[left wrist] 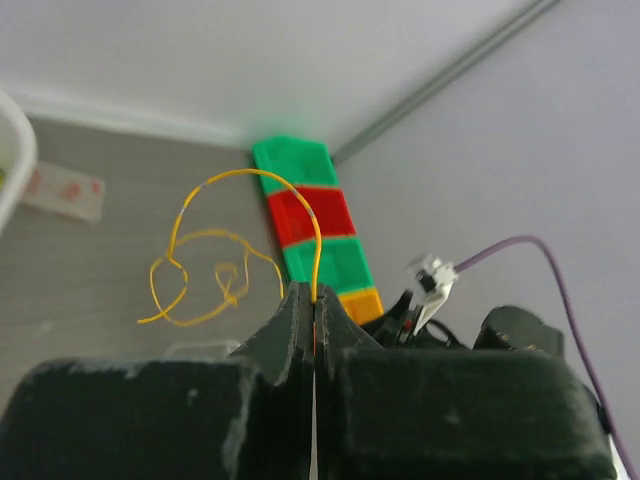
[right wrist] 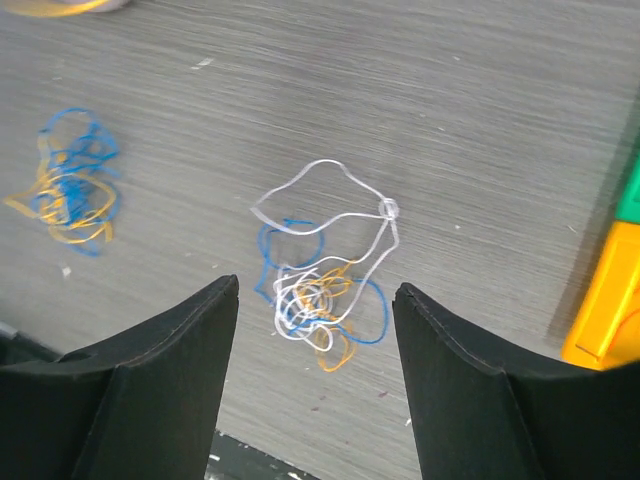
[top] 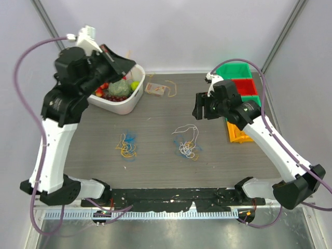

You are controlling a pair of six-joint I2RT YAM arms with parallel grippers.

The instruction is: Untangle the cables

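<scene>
I expect the yellow cable to come away alone when I carry it to the bins, because the loose curl (top: 175,88) lies clear of both tangles.
A thin yellow cable (left wrist: 250,178) hangs in the air from my left gripper (left wrist: 313,298), which is shut on its end. The rest of it dangles in loose curls (left wrist: 205,285) above the table. In the top view my left gripper (top: 126,64) is raised over the white basket, and the yellow cable (top: 169,86) hangs at the back centre. My right gripper (right wrist: 316,287) hangs open above a tangle of white, blue and orange cables (right wrist: 325,300), touching nothing. A second blue and yellow tangle (right wrist: 68,190) lies further left. Both tangles (top: 188,145) (top: 126,145) sit mid-table.
A white basket (top: 136,98) holding fruit stands at the back left. A small clear packet (top: 154,89) lies beside it. Green and red bins (top: 244,85) and a yellow bin (top: 236,134) line the right edge. Purple-grey hoses run along both arms.
</scene>
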